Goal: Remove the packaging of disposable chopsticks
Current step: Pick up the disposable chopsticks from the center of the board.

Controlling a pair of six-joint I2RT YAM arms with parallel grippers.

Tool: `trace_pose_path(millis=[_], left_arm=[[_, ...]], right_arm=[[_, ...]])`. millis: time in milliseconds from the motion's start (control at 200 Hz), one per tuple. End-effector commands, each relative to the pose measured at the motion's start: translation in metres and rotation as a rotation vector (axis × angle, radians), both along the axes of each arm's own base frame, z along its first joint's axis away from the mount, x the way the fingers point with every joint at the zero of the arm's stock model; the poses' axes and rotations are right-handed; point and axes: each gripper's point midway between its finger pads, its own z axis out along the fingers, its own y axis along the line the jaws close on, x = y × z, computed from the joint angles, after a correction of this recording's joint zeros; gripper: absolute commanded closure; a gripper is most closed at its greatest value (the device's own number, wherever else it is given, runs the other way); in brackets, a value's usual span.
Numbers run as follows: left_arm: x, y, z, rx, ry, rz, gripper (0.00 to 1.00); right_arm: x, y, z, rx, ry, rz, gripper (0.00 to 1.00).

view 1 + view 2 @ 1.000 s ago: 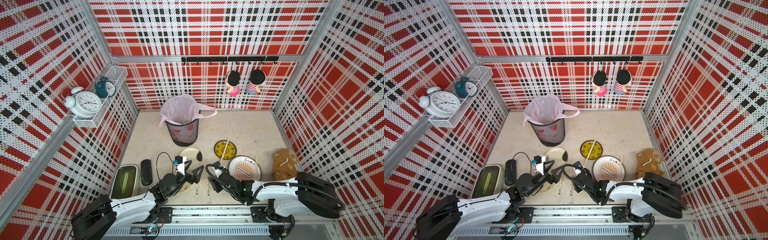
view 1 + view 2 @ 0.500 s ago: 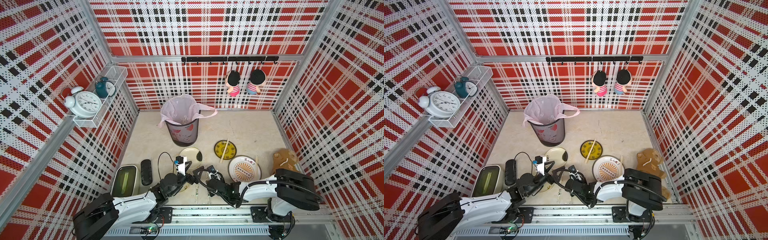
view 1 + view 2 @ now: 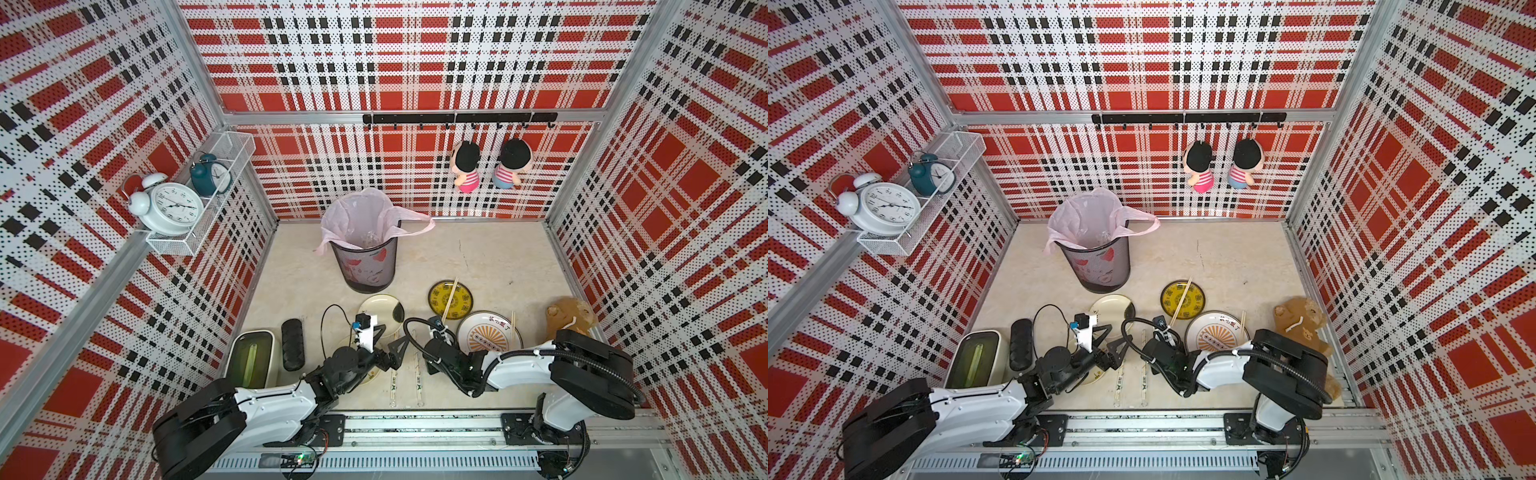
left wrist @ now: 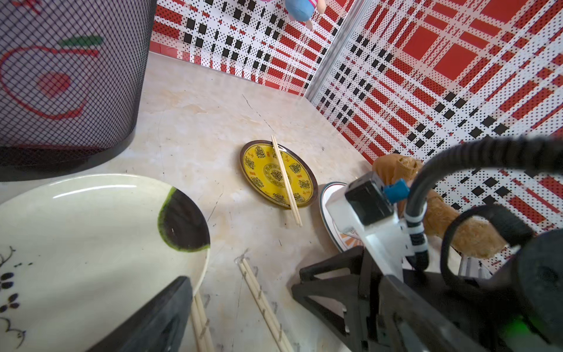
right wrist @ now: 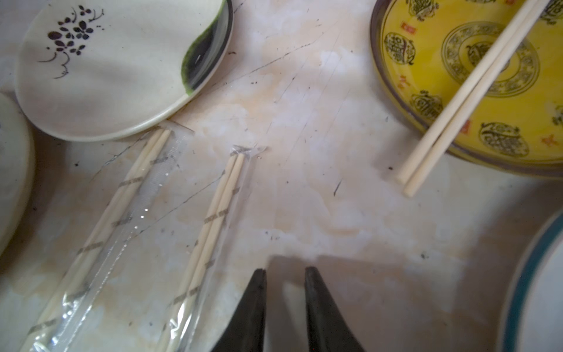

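Observation:
The nearer packaged chopsticks lie beside empty surface (image 5: pixel 286 287) that my right gripper's narrow fingers face, so my right gripper should open, move over those chopsticks (image 5: pixel 185 314) and pinch them.
Two pairs of disposable chopsticks lie side by side in their clear packaging (image 3: pixel 392 376) (image 3: pixel 419 376) on the table between my arms, and the right wrist view shows both sleeves (image 5: pixel 100 237) (image 5: pixel 213 213). My left gripper (image 3: pixel 390 338) hovers wide open over their far ends, one finger (image 4: pixel 152 317) beside the left sleeve (image 4: pixel 199 320). My right gripper (image 5: pixel 285 271) is low over bare table just right of the right sleeve, its jaws a narrow gap apart with nothing between them. Bare chopsticks (image 3: pixel 449 301) rest on the yellow plate (image 3: pixel 438 297), and another pair (image 3: pixel 513 324) lies on the patterned plate (image 3: pixel 486 338).
A mesh bin (image 3: pixel 365 266) lined with a pink bag stands behind the plates. A white plate with a dark patch (image 3: pixel 380 309) lies by the sleeves' far ends. A teddy bear (image 3: pixel 569 316) sits at the right wall. A black oblong (image 3: pixel 293 345) and a white box (image 3: pixel 251 363) are at front left.
My right arm has swung in and its gripper has turned and come down beside the right sleeve, with its jaws narrowing. The left arm has hardly moved.

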Motion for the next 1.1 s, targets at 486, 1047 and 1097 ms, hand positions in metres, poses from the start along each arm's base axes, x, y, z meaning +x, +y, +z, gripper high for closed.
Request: trace_pose_path(millis=[486,1047,1097], left_arm=[[0.0,0.004,0.01,-0.052,-0.017,0.024,0.01],[0.0,-0.003,0.007,-0.045,-0.013,0.003,0.02],[-0.001,-0.004,0.006,-0.047,-0.01,-0.004,0.02]], right_arm=[[-0.035,0.013,-0.014,-0.021,0.048,0.0,0.61],[-0.017,0.005,-0.013,0.019,0.088,0.005,0.66],[-0.021,0.002,-0.014,0.028,0.106,0.001,0.64]])
